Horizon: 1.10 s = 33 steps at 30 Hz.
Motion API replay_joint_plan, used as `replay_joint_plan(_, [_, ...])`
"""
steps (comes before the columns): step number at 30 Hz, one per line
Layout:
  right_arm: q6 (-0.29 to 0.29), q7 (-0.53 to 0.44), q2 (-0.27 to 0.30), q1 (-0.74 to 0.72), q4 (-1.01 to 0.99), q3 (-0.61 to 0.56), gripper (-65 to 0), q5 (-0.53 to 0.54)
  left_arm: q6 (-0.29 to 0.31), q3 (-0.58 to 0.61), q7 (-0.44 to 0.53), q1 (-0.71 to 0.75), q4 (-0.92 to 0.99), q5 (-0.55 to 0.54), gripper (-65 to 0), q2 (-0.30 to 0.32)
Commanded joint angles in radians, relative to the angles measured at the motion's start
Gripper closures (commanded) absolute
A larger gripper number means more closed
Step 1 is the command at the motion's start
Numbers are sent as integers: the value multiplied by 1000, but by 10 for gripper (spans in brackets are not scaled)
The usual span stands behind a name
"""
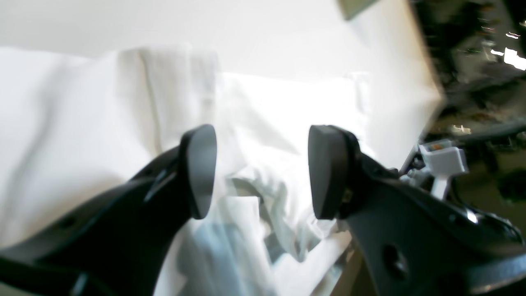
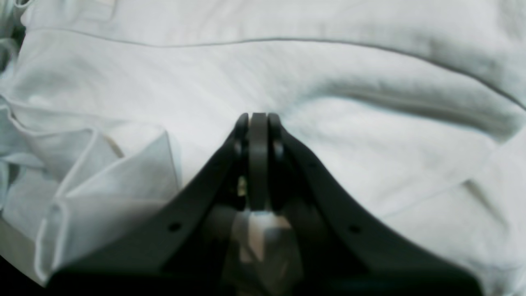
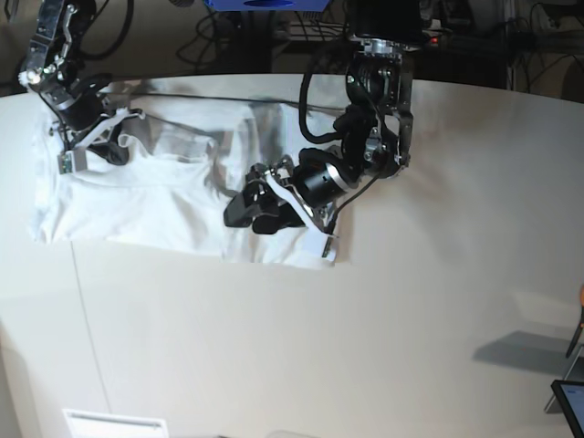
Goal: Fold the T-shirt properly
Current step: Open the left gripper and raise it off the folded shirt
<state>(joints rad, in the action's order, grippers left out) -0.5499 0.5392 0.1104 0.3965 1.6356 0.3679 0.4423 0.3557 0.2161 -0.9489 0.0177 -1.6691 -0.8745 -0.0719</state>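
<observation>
I should move my left gripper over to the T-shirt's outer edge and pinch there, because its open fingers are on either side of the T-shirt's inner folds [image 1: 261, 190].
The white T-shirt [image 3: 155, 201] lies spread and partly folded on the table's far left part. My left gripper [image 3: 242, 212] hovers over the shirt's right portion. In the left wrist view it [image 1: 263, 172] is open, with rumpled T-shirt [image 1: 82, 123] cloth below and nothing between its fingers [image 1: 201, 172]. My right gripper [image 3: 105, 146] is at the shirt's upper left corner. In the right wrist view it [image 2: 259, 119] is shut, its tips resting against the T-shirt [image 2: 370, 144] with no cloth visibly pinched. A folded hem lies to its left.
The off-white table [image 3: 365, 347] stretches wide to the right and front of the shirt. Cables and equipment [image 3: 228, 36] crowd the far edge. A white object [image 3: 114, 424] sits at the front edge, and a dark item [image 3: 570, 406] at the bottom right corner.
</observation>
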Motion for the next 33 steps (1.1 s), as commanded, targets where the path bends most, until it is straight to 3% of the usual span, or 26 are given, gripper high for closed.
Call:
replay_joint_plan(1, [9, 34, 7, 6, 2, 1, -22, -26, 26, 1, 21, -32, -9, -51, -349, -6])
replay_joint_plan(5, [9, 34, 7, 6, 2, 1, -22, -26, 24, -4, 21, -42, -72, -62, -348, 33])
replay_joint_plan(9, [9, 34, 7, 6, 2, 1, -22, -26, 18, -2, 21, -26, -174, -5, -331, 140])
replay_joint_plan(11, [9, 34, 7, 6, 2, 1, -22, -26, -20, -2, 21, -3, -202, 62, -250, 186])
replay_joint_plan(14, [9, 34, 7, 6, 4, 1, -22, -26, -71, -2, 24, 35, -220, 193, -35, 220])
replay_joint_plan(15, [9, 34, 7, 6, 7, 1, -22, -26, -71, -2, 24, 46, -220, 235, 0, 220])
replay_joint_plan(19, [9, 34, 5, 6, 8, 1, -22, -26, -71, 1, 28, 78, -222, 381, 0, 203])
replay_joint_plan(27, [9, 34, 5, 6, 10, 1, -22, -26, -74, 98, 28, 47, -190, 424, 0, 171])
replay_joint_plan(33, [9, 34, 7, 6, 21, 1, -23, -24, -74, 102, 28, 43, -95, 630, 0, 114])
